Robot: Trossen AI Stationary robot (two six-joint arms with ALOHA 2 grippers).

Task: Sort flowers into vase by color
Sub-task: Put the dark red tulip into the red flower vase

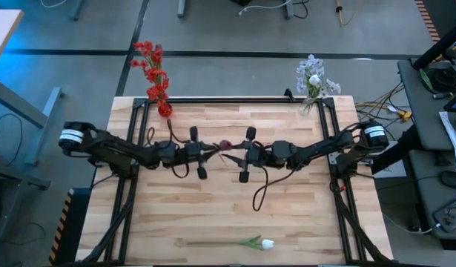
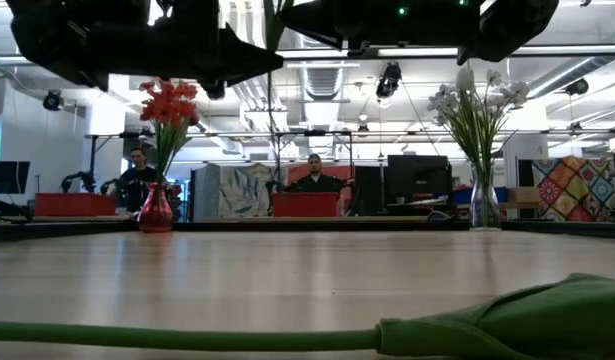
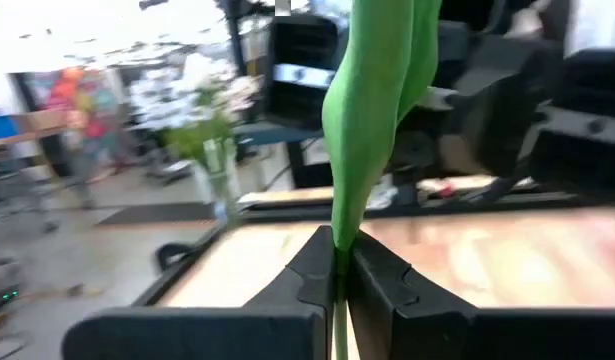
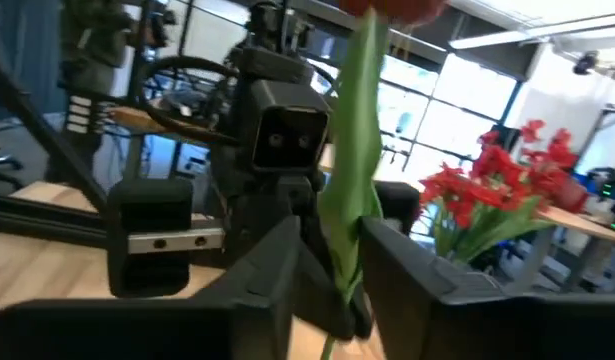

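My right gripper is already open, and only my left gripper holds the maroon-budded flower's leafy stem (image 2: 275, 24). My left gripper will next carry the flower to the red vase (image 2: 157, 211).
A maroon-budded flower (image 1: 225, 144) with a green stem is held in the air above the table's middle, between both grippers. My left gripper (image 1: 211, 153) reaches in from the left and is shut on the stem (image 3: 339, 262). My right gripper (image 1: 233, 156) faces it from the right, its fingers close on either side of the stem's leaf (image 4: 347, 215), the bud (image 4: 397, 8) above them. A white tulip (image 1: 266, 243) lies flat by the near edge; its stem (image 2: 187, 335) fills the low view's foreground. My left gripper pinches the flower's green stem (image 3: 339, 250) between its two fingers, which lie across it. The stem and a leaf rise upright above the fingers, clear of the table. My right gripper has the leafy part of the stem (image 4: 339, 262) between its two fingers (image 4: 407, 265), coming level from the table's right. The flower stands upright, bud above; how far back it reaches I cannot tell.
A red vase (image 1: 164, 110) with red flowers (image 1: 153, 70) stands at the far left corner. A clear vase (image 1: 311, 102) with pale white-blue sprays (image 1: 314, 74) stands at the far right corner. People sit in the room beyond the table (image 1: 213, 222).
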